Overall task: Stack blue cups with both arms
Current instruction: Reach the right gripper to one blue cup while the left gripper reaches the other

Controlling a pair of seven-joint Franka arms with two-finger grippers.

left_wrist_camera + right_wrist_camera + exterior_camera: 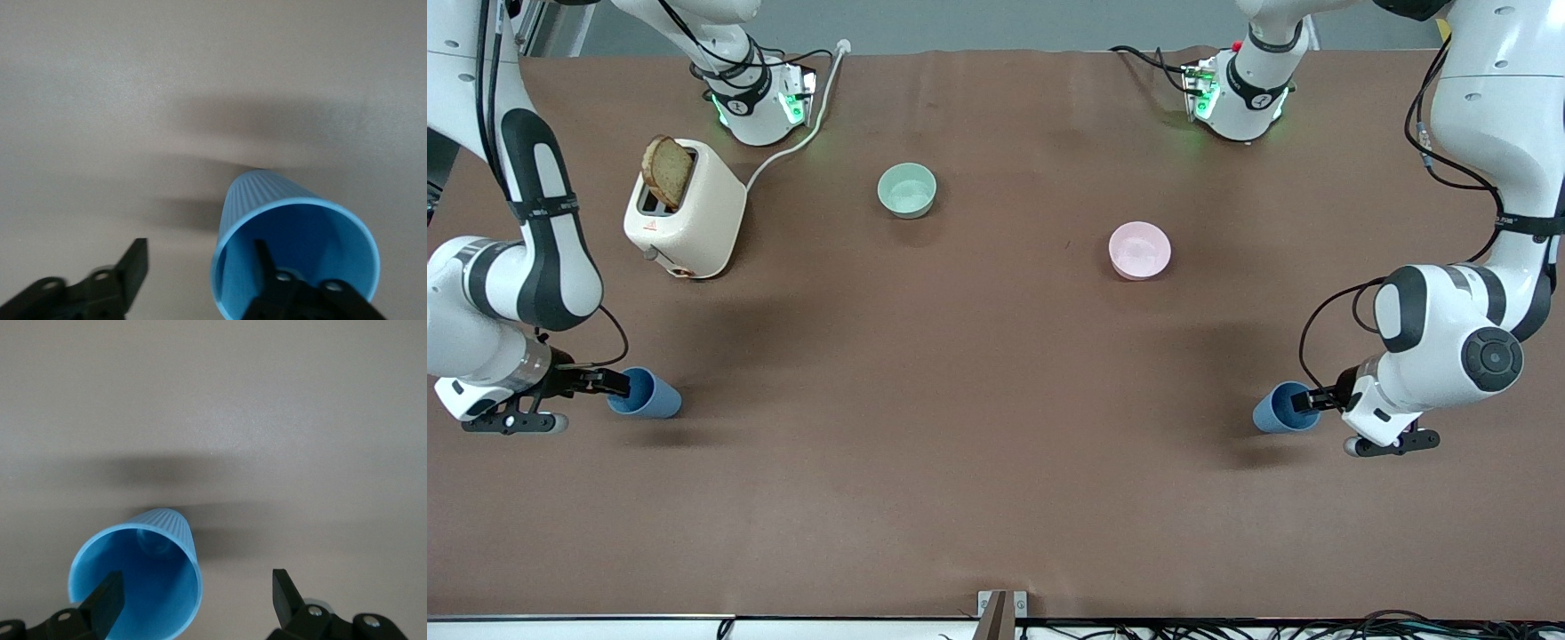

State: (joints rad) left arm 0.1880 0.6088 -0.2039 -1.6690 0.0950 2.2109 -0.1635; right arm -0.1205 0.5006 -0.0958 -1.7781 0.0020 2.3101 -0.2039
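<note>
I expect the blue cup (649,395) to sink almost all the way into the other blue cup when I lower it, because it gets thinner from wide rim to narrower base (672,404).
Two blue cups stand upright on the brown table, near the front camera. One blue cup (647,395) is at the right arm's end, the other blue cup (1282,408) at the left arm's end. My right gripper (617,383) is open at its cup's rim. In the right wrist view the gripper (195,581) has one finger inside the cup (137,583) and one outside. My left gripper (1304,400) is open in the same way. In the left wrist view the gripper (200,252) straddles the wall of its cup (293,250).
A cream toaster (685,213) with a slice of bread sticking up stands toward the right arm's base, its cable running to the table's edge. A mint-green bowl (907,189) and a pink bowl (1139,250) sit mid-table, farther from the front camera than the cups.
</note>
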